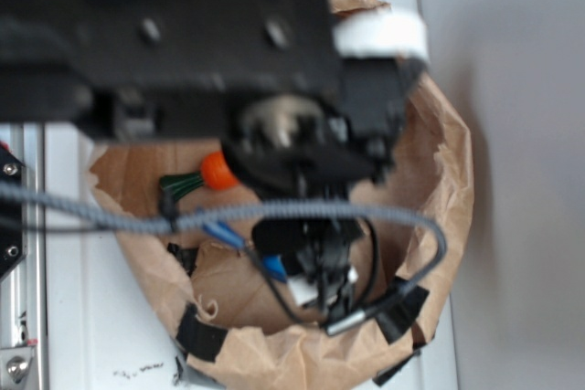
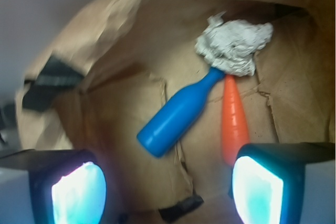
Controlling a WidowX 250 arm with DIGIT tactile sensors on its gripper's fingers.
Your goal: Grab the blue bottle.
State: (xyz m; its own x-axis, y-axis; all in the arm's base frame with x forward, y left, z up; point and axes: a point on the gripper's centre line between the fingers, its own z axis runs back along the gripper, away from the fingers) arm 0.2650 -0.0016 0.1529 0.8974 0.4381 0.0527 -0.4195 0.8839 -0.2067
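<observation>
My gripper will lift the blue bottle [image 2: 177, 115], and the bottle will come free and leave the wad behind, because the bottle's neck only just touches the white wad's edge [image 2: 217, 70].
The blue bottle [image 2: 178, 114] lies on its side on the brown paper floor in the wrist view, with its narrow neck pointing up-right toward a crumpled white wad [image 2: 233, 45]. My gripper [image 2: 168, 190] hangs above it, open, with nothing between the glowing pads [image 2: 79, 192]. The bottle's wide base sits just ahead of the gap between the fingers, slightly left of centre. An orange carrot [image 2: 233, 121] lies beside the bottle on the right, and the right finger covers its thick end. In the exterior view the gripper [image 1: 315, 271] reaches down into the bag, and only a bit of the blue bottle [image 1: 272, 267] shows beside it.
Everything sits inside a crumpled brown paper bag [image 1: 302, 353] with raised walls [image 2: 105, 40] and patches of black tape [image 2: 52, 80]. The carrot [image 1: 219, 171] with its green stem [image 1: 183, 184] shows at the bag's back left. A grey cable [image 1: 110, 216] crosses the bag. The arm's black body fills the top.
</observation>
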